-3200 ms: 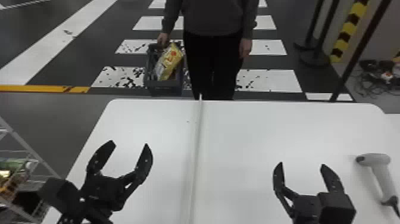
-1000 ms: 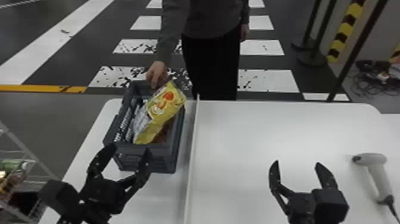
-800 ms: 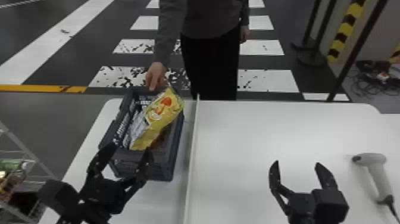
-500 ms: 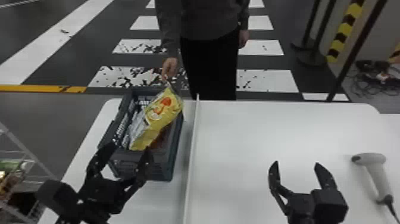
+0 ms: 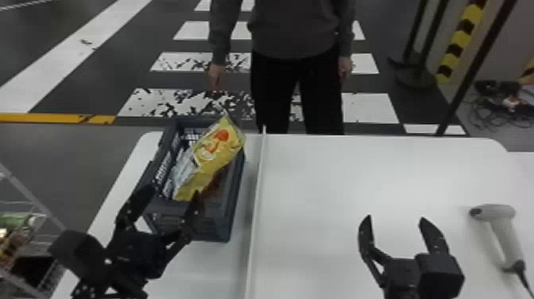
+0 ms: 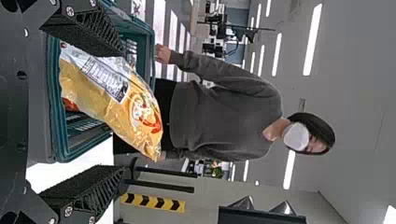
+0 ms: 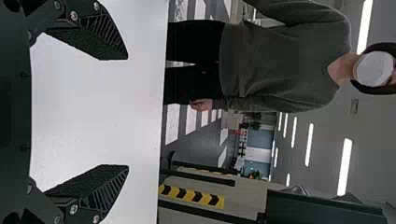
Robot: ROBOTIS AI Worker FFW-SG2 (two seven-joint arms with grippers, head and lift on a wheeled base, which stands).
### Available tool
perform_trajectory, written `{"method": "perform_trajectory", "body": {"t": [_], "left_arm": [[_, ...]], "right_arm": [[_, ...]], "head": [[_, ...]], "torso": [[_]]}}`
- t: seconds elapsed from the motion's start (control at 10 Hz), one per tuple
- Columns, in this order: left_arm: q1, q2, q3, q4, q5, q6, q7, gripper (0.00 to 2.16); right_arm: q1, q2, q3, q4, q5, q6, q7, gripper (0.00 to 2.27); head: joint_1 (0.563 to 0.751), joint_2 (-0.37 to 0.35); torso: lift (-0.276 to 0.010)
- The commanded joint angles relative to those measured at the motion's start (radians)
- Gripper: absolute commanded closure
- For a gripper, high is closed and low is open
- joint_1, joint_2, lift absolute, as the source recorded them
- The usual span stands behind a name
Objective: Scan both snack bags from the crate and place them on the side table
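Observation:
I expect a red snack bag to stay behind in the crate when I lift the yellow snack bag [image 5: 211, 158], because something reddish [image 5: 213, 187] shows underneath.
My left gripper [image 5: 173, 191] stands open at the near end of the grey crate [image 5: 222, 222], nothing held. In the left wrist view the left gripper [image 6: 121, 109] has the crate [image 6: 60, 144] and a yellow snack bag [image 6: 135, 112] beyond its spread fingers. The yellow snack bag [image 5: 216, 159] leans in the crate, its top above the far rim. Something reddish lies under it. My right gripper [image 5: 397, 222] is open over the white table; in the right wrist view the right gripper [image 7: 127, 112] is empty. A white handheld scanner [image 5: 502, 234] lies at the right.
A thin raised divider [image 5: 256, 199] runs along the white table [image 5: 337, 179], right of the crate. A wire shelf [image 5: 31, 199] with packaged goods stands at the lower left. The scanner's cable [image 5: 524, 280] trails off near the right edge.
A person's hand brought the crate onto the table's left part, moved it slightly closer, then let go and withdrew. Both arms stay nearly where they were, grippers still open.

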Motion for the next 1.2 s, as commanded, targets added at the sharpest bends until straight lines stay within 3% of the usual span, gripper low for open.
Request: {"method": "perform_trajectory", "body": {"t": [0.0, 0.4, 0.6, 1.1], "left_arm": [[-0.022, 0.001, 0.007, -0.021, -0.005, 0.047, 0.001, 0.14], [-0.169, 0.007, 0.01, -0.078, -0.043, 0.373, -0.004, 0.14], [-0.264, 0.009, -0.016, -0.077, -0.102, 0.529, -0.006, 0.14], [-0.51, 0.015, -0.174, -0.014, -0.28, 0.814, -0.006, 0.14]], "right_arm": [[0.0, 0.001, 0.002, -0.002, 0.002, 0.0, 0.0, 0.17], [0.0, 0.001, 0.003, -0.003, 0.002, 0.003, 0.0, 0.17], [0.0, 0.001, 0.002, -0.003, 0.002, 0.006, 0.0, 0.17], [0.0, 0.001, -0.006, -0.003, -0.002, 0.009, 0.0, 0.17]], "head": [[0.695, 0.073], [0.695, 0.069], [0.695, 0.059], [0.695, 0.007]], "torso": [[-0.095], [-0.095], [-0.095], [-0.095]]}}
